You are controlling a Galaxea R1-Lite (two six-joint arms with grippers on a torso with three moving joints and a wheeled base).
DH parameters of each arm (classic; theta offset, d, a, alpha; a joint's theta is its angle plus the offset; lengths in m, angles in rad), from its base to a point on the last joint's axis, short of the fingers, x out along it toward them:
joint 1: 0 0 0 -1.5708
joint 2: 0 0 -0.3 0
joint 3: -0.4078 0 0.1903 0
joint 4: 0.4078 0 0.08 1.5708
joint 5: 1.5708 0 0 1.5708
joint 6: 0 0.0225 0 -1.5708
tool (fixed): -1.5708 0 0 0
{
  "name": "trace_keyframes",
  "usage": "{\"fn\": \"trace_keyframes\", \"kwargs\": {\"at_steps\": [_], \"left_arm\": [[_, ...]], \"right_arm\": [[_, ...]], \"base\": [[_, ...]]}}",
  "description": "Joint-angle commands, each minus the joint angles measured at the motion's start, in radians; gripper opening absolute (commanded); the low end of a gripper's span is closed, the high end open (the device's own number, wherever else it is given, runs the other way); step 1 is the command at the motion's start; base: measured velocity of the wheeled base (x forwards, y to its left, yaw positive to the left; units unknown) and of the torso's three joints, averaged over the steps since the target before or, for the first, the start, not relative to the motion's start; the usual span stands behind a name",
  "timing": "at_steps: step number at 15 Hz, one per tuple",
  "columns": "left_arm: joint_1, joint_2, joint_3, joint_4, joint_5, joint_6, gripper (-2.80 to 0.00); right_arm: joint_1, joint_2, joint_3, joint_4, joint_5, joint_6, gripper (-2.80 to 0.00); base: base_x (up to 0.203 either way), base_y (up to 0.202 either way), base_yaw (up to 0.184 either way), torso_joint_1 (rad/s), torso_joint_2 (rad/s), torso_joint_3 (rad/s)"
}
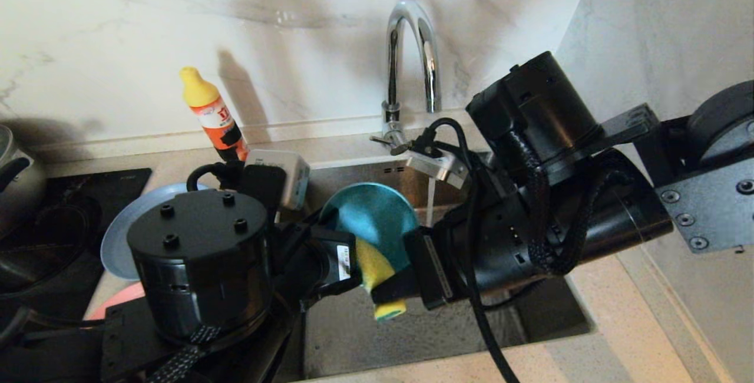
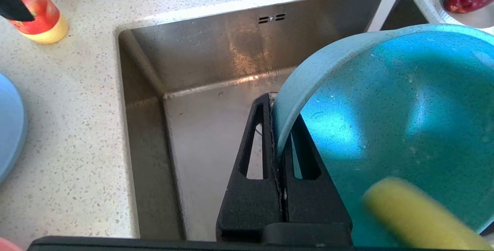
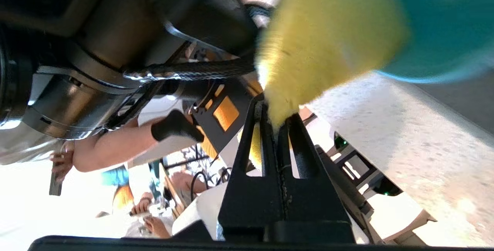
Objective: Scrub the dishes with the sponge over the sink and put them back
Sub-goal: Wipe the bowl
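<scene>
My right gripper has the sponge's lower end [image 1: 389, 308] hanging past the teal bowl's low rim, so it should sweep the sponge back up along the bowl's inside [image 1: 390, 212].
Over the sink [image 1: 412, 336], my left gripper [image 2: 274, 104] is shut on the rim of the teal bowl [image 2: 405, 119], which it holds tilted on edge. My right gripper [image 3: 277, 114] is shut on the yellow sponge [image 3: 328, 38]. The sponge [image 1: 374, 268] is held in front of the bowl [image 1: 377, 212]'s open mouth, clear of the inside. A grey-blue plate [image 1: 126, 224] rests on the counter left of the sink. The edge of a salmon-pink plate [image 1: 118, 300] shows beside it, mostly hidden by my left arm.
A thin stream of water [image 1: 430, 200] falls from the chrome gooseneck tap [image 1: 412, 59] into the basin behind the bowl. An orange bottle with a yellow cap [image 1: 215, 115] stands by the back wall. A pot [image 1: 17, 177] sits on the black cooktop [image 1: 59, 224] at far left.
</scene>
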Motion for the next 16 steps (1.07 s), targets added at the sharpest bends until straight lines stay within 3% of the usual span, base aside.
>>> {"fn": "trace_keyframes", "kwargs": {"at_steps": [1, 9, 16], "left_arm": [[0.0, 0.004, 0.0, -0.005, 0.004, -0.001, -2.8], [0.003, -0.003, -0.004, -0.005, 0.006, 0.002, -2.8], [0.011, -0.01, -0.004, -0.009, -0.002, 0.0, -2.8]], "right_arm": [[0.024, 0.032, -0.016, -0.001, 0.0, 0.003, -2.8], [0.04, 0.041, -0.061, -0.001, -0.004, 0.007, -2.8], [-0.141, -0.015, -0.02, -0.003, 0.004, -0.002, -2.8]], "base": [[0.0, 0.0, 0.0, 0.0, 0.0, 0.0], [0.0, 0.0, 0.0, 0.0, 0.0, 0.0], [0.0, 0.0, 0.0, 0.0, 0.0, 0.0]]}}
